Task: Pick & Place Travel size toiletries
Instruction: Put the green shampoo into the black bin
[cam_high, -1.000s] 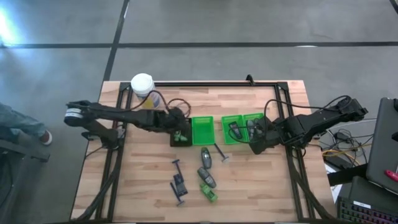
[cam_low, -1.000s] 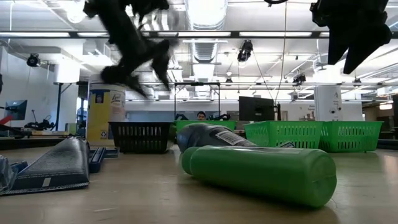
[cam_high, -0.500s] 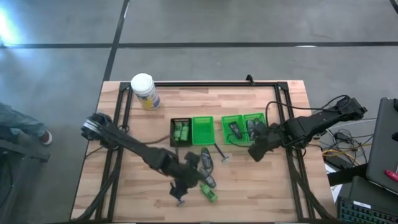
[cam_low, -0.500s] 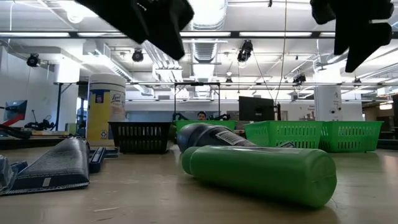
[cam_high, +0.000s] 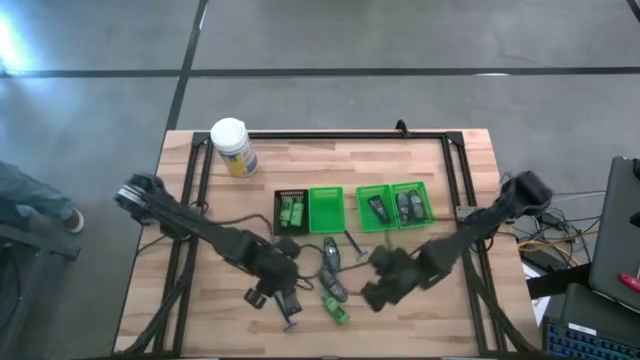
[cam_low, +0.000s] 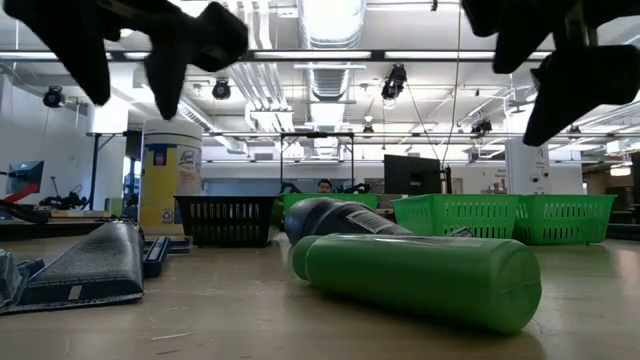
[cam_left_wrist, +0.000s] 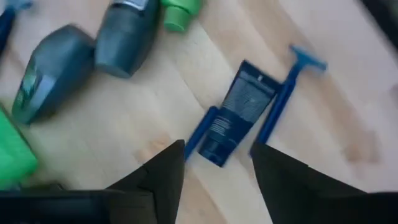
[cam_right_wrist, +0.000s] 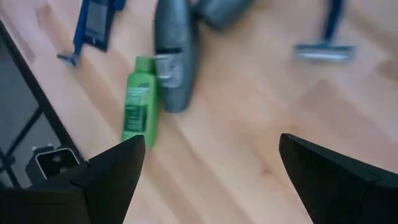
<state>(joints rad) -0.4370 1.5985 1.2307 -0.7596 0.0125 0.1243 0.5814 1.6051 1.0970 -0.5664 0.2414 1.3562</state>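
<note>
My right gripper should back away and my left gripper should take the green mini bottle (cam_high: 336, 310), because the black tray of green bottles (cam_high: 291, 211) is on my left gripper's side.
Loose toiletries lie flat on the wooden table near its front. These are a green mini bottle (cam_high: 336, 311), two dark grey tubes (cam_high: 331, 270), a dark blue flat tube (cam_left_wrist: 239, 112) and thin razors (cam_left_wrist: 287, 87). My left gripper (cam_left_wrist: 217, 167) hangs open just above the blue tube and the razor beside it, fingers on either side, touching neither. My right gripper (cam_right_wrist: 211, 180) stands wide open above bare wood, just right of the green bottle (cam_right_wrist: 137, 107) and a grey tube (cam_right_wrist: 174, 56). In the high view my left gripper (cam_high: 278, 292) and right gripper (cam_high: 372, 292) flank the pile.
At mid-table stands a row of small trays: a black one (cam_high: 290, 211) holding green bottles, a green one (cam_high: 325, 208), and two green ones (cam_high: 391, 205) holding dark items. A white-lidded jar (cam_high: 231, 146) stands at the far left. Another razor (cam_high: 355, 246) lies by the trays.
My left gripper has swung from the black tray toward the table's near edge and now hangs over the blue tube and razors. My right gripper has left the green trays, going toward the near edge, leftward and down, tipping further downward, to beside the green bottle.
</note>
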